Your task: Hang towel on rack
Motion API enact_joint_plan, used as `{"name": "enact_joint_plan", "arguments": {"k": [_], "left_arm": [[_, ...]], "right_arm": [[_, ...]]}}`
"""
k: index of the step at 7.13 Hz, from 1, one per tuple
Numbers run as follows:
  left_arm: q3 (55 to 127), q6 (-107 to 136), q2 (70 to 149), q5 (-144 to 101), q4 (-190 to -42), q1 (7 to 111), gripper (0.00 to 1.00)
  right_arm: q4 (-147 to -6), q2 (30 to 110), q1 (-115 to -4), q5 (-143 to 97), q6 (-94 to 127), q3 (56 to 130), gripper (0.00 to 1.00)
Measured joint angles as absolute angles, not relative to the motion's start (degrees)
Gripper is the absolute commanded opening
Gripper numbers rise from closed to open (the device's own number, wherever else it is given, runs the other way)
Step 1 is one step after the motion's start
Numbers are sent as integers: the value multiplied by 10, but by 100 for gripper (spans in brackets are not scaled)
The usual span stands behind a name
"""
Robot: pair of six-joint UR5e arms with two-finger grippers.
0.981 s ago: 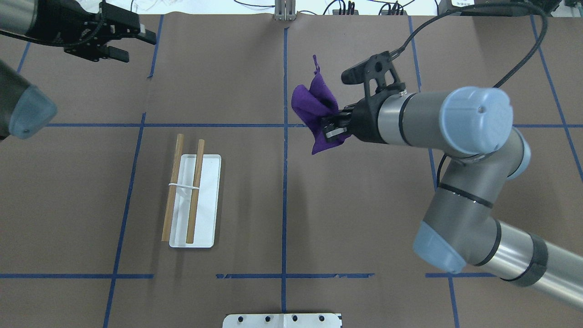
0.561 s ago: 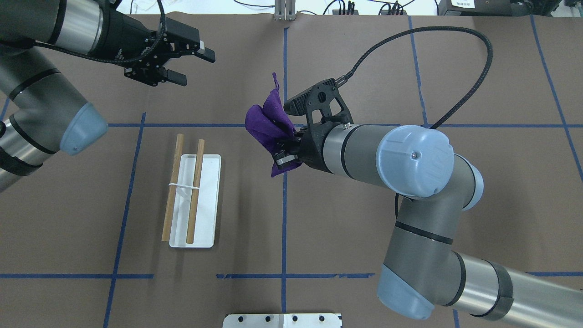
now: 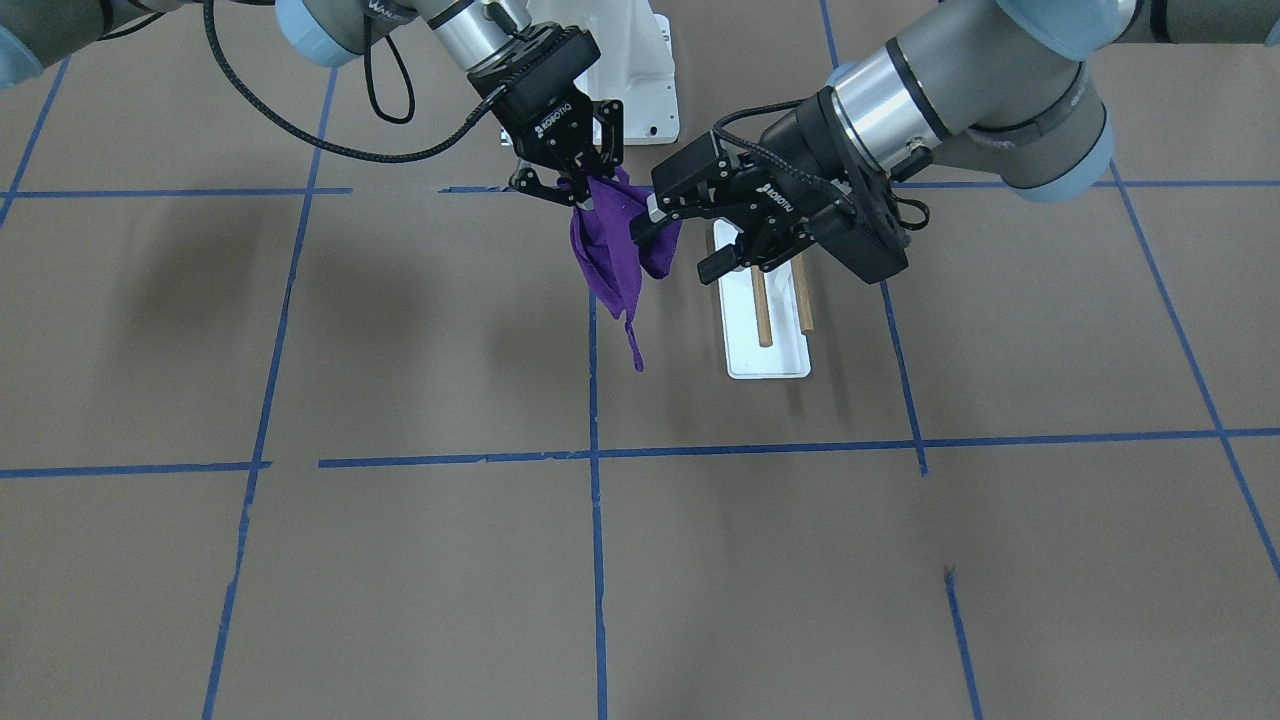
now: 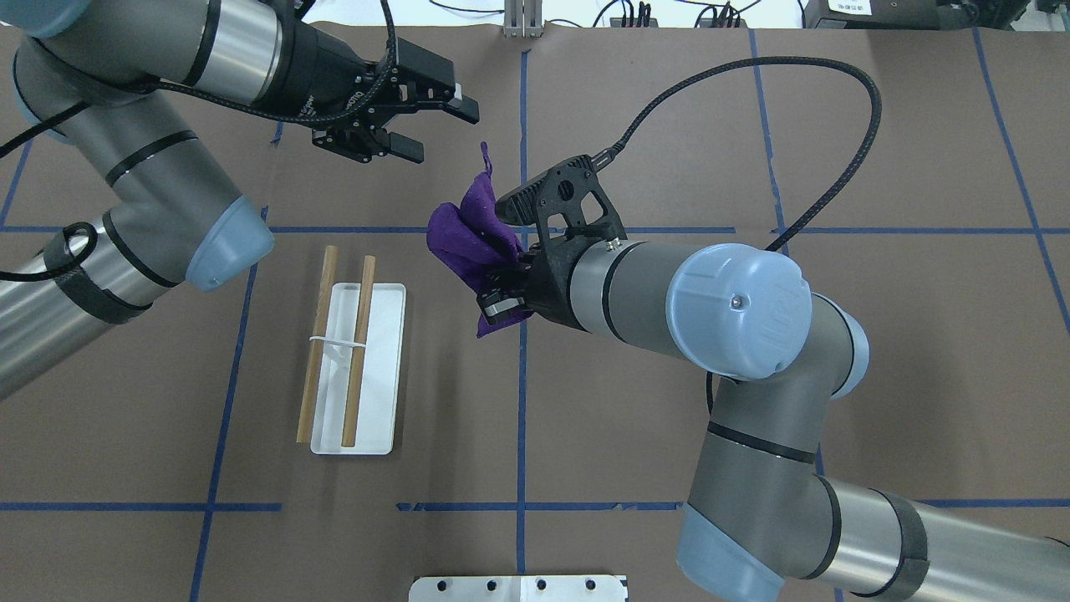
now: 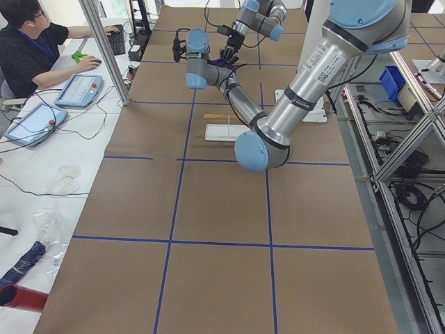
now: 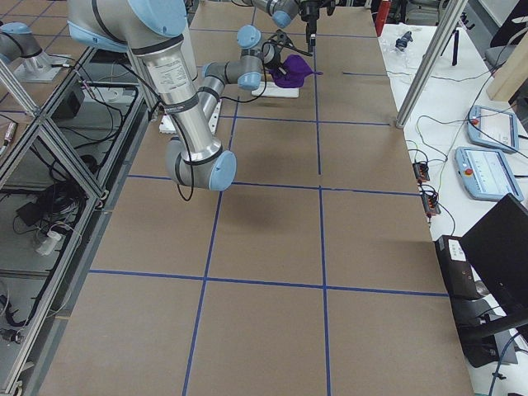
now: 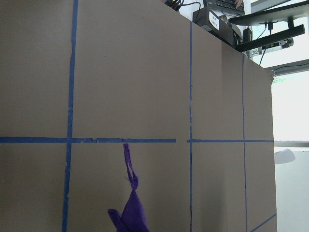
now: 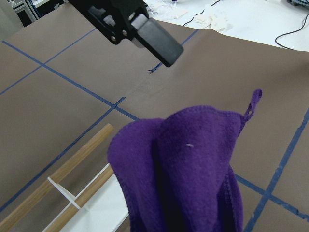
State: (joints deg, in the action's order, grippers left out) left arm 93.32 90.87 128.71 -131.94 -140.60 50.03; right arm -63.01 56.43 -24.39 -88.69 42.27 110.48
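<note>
Limp folds (image 3: pixel 623 292) are hanging from my right gripper. I expect the towel (image 3: pixel 608 235) to trail out long and drape over the rods when I pull it across.
My right gripper (image 4: pixel 500 294) is shut on the towel (image 4: pixel 466 237), a bunched deep-purple cloth held above the table, its thin loop (image 4: pixel 484 159) pointing to the far side. In the front view the towel (image 3: pixel 612 250) hangs from that gripper (image 3: pixel 572 192). My left gripper (image 4: pixel 436 127) is open and empty, just beyond the towel and apart from it; the front view shows it (image 3: pixel 680 242) right beside the cloth. The rack (image 4: pixel 380 368), a white base with two wooden rods (image 4: pixel 360 351), lies flat to the left of the towel. The left wrist view shows the loop (image 7: pixel 128 164).
A white mounting plate (image 4: pixel 518 588) sits at the near table edge. Blue tape lines (image 4: pixel 522 401) grid the brown table. An operator (image 5: pixel 31 52) with tablets sits at a side bench. The right arm's cable (image 4: pixel 752 75) arcs over the far right.
My right gripper carried the towel leftward, toward the centre line and the rack. My left arm swung in from the far left, its open gripper now close to the towel.
</note>
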Motion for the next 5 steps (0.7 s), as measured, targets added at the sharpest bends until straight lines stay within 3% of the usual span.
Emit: {"name": "enact_joint_plan", "arguments": {"k": [5], "left_arm": [[919, 908, 1297, -1268, -1409, 454, 92]], "right_arm": [[-635, 560, -241, -887, 423, 1114, 0]]}}
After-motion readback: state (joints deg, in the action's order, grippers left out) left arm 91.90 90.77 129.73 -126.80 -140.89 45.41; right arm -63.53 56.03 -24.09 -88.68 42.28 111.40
